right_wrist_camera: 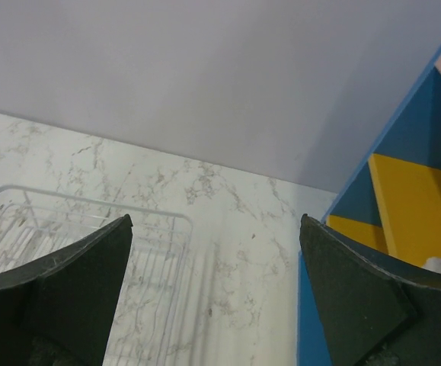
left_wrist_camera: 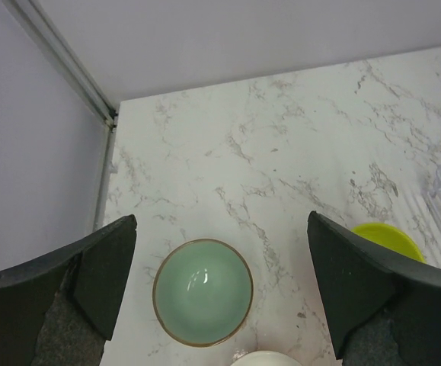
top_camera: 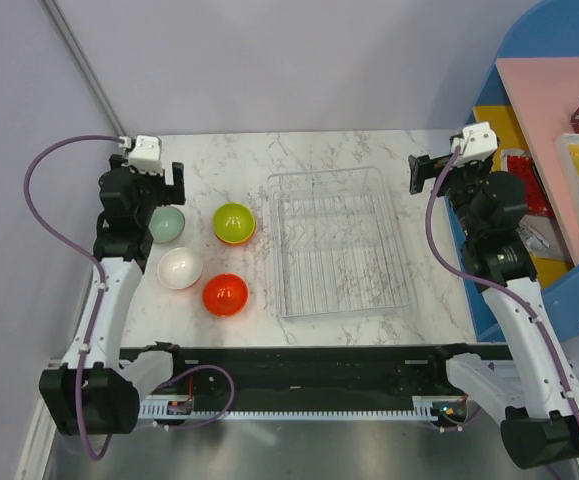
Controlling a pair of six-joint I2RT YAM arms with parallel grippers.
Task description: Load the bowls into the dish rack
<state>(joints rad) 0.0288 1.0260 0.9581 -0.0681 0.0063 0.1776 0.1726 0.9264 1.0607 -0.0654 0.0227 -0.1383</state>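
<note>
A clear gap point(top_camera: 199, 217) lies between the mint bowl and the lime-green bowl, so my left gripper should keep moving until its fingers are on both sides of the lime-green bowl's rim point(top_camera: 218, 210).
Five bowls sit on the marble table left of the dish rack point(top_camera: 339, 243): a pale mint bowl point(top_camera: 167, 224), a lime-green bowl point(top_camera: 234, 222) nested in an orange one, a white bowl point(top_camera: 180, 268) and a red-orange bowl point(top_camera: 225, 294). The clear ribbed rack holds nothing. My left gripper point(top_camera: 151, 188) hovers open over the mint bowl point(left_wrist_camera: 202, 291), which lies between and below its fingers, untouched. The lime bowl point(left_wrist_camera: 388, 240) and the white bowl's rim point(left_wrist_camera: 266, 358) peek in at the edges. My right gripper point(top_camera: 439, 172) hangs open to the right of the rack point(right_wrist_camera: 91, 202), above bare table.
A blue shelf unit point(top_camera: 529, 120) with yellow and pink panels and small packets stands against the table's right edge, close to the right arm point(right_wrist_camera: 403, 198). A grey rail point(left_wrist_camera: 68, 65) runs along the wall at the table's far left corner.
</note>
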